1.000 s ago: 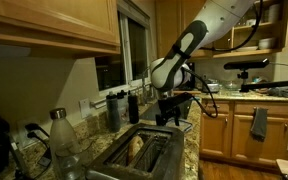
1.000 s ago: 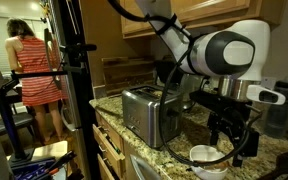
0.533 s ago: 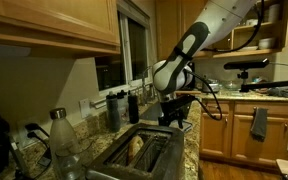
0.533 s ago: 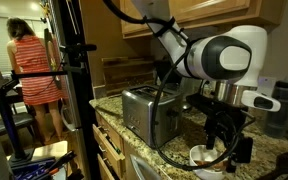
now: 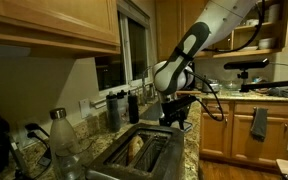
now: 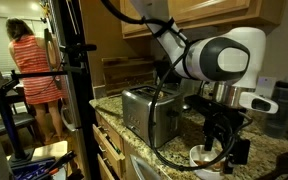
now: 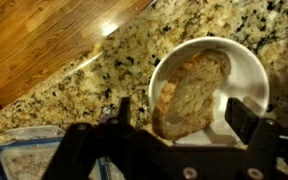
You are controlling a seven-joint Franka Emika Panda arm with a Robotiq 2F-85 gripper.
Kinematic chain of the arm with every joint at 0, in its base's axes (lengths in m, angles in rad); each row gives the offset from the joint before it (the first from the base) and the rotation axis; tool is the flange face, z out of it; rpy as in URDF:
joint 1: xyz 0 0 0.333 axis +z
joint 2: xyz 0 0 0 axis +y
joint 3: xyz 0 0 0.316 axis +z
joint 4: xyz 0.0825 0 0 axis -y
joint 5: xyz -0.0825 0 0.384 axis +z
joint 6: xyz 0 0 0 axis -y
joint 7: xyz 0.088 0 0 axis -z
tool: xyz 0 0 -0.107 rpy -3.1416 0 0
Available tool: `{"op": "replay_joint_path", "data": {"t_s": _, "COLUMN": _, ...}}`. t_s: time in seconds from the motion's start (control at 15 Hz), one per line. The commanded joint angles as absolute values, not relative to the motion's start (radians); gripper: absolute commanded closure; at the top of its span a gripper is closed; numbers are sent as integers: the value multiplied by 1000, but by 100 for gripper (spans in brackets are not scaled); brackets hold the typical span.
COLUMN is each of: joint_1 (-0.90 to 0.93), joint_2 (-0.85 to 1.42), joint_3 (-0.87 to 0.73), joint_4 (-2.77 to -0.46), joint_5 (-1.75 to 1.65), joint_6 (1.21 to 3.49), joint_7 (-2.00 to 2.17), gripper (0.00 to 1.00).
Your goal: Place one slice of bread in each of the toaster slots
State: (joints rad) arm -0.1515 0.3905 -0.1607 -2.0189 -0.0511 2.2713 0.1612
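The slice of bread (image 7: 192, 95) is lying tilted and flat across the white bowl's curve (image 7: 245, 76), so I expect the slice to stay stiff and straight as I lift it.
In the wrist view a slice of bread (image 7: 192, 95) lies tilted in a white bowl (image 7: 246, 62) on the speckled granite counter. My gripper (image 7: 182, 118) hangs open just above it, with one dark finger on each side of the slice and neither touching it. In the first exterior view the gripper (image 6: 224, 150) (image 5: 174, 118) hovers beyond the silver toaster (image 6: 149, 115) (image 5: 119, 158). Another bread slice (image 5: 137, 148) stands in one of the toaster slots (image 5: 156, 154); the slot beside it looks dark and empty.
A clear bottle (image 5: 62, 140) stands beside the toaster, with dark bottles (image 5: 114, 108) by the window. A blue-rimmed container (image 7: 14, 155) sits near the counter edge, above the wooden floor (image 7: 44, 40). A person in a red dress (image 6: 34, 75) stands beyond a black tripod pole (image 6: 69, 80).
The gripper has sunk a little toward the bowl and shifted slightly toward the toaster. Its jaws have barely narrowed. The bread has not moved.
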Motion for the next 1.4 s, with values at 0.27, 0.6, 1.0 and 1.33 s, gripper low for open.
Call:
{"op": "replay_joint_path", "data": {"t_s": 0.27, "joint_1": -142, "joint_2": 325, "joint_3": -168, "joint_4": -2085, "joint_5": -47, "joint_6": 2285, "joint_7": 172, "gripper": 61}}
{"op": "replay_joint_path", "data": {"t_s": 0.6, "joint_1": -143, "joint_2": 322, "joint_3": -167, "joint_4": -2086, "joint_5": -45, "joint_6": 2287, "joint_7": 169, "gripper": 90}}
{"op": "replay_joint_path", "data": {"t_s": 1.0, "joint_1": -140, "joint_2": 305, "joint_3": -162, "joint_4": -2086, "joint_5": -41, "joint_6": 2294, "joint_7": 163, "gripper": 95}}
{"op": "replay_joint_path", "data": {"t_s": 1.33, "joint_1": -133, "joint_2": 303, "joint_3": -159, "joint_4": -2078, "joint_5": -48, "joint_6": 2316, "joint_7": 159, "gripper": 91}}
